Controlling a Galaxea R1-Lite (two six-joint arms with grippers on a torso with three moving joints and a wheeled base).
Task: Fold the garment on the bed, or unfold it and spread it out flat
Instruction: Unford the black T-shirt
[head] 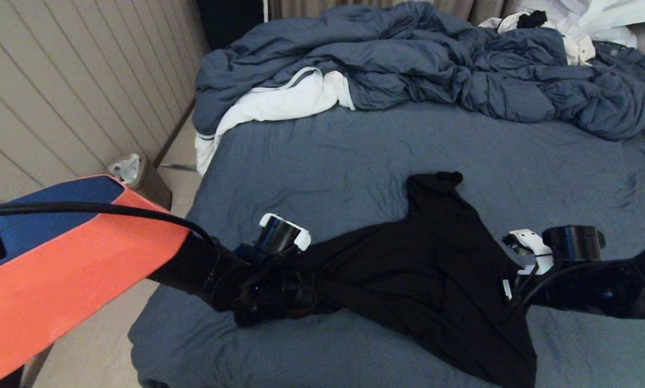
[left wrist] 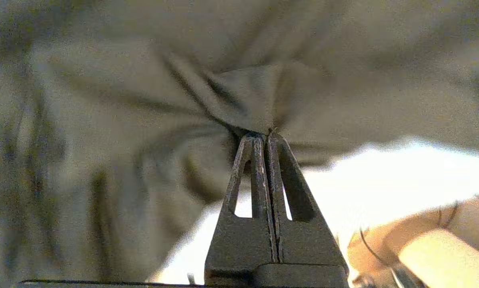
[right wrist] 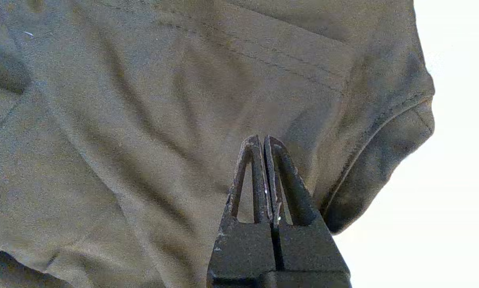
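My left gripper should now pull the bunched end toward the bed's front edge (head: 339, 372) until the folds open, while my right gripper holds down the garment's edge (head: 498, 279).
The black garment (head: 435, 258) lies bunched on the near part of the bed (head: 354, 151), one end pointing toward the duvet and a tail running to the front edge. My left gripper (head: 319, 293) is at its left end, shut on a pinch of the cloth. In the left wrist view the folds of the garment (left wrist: 103, 100) run together at the left gripper's (left wrist: 263, 136) closed tips. My right gripper (head: 508, 291) is at the garment's right edge, shut on the garment (right wrist: 103, 120). There the right gripper's (right wrist: 262, 138) tips sit beside a stitched hem (right wrist: 383, 160).
A rumpled blue duvet (head: 435, 59) with white lining (head: 279, 105) fills the far side of the bed. White clothes (head: 586, 21) lie at the far right corner. A small bin (head: 133, 172) stands on the floor by the panelled wall on the left.
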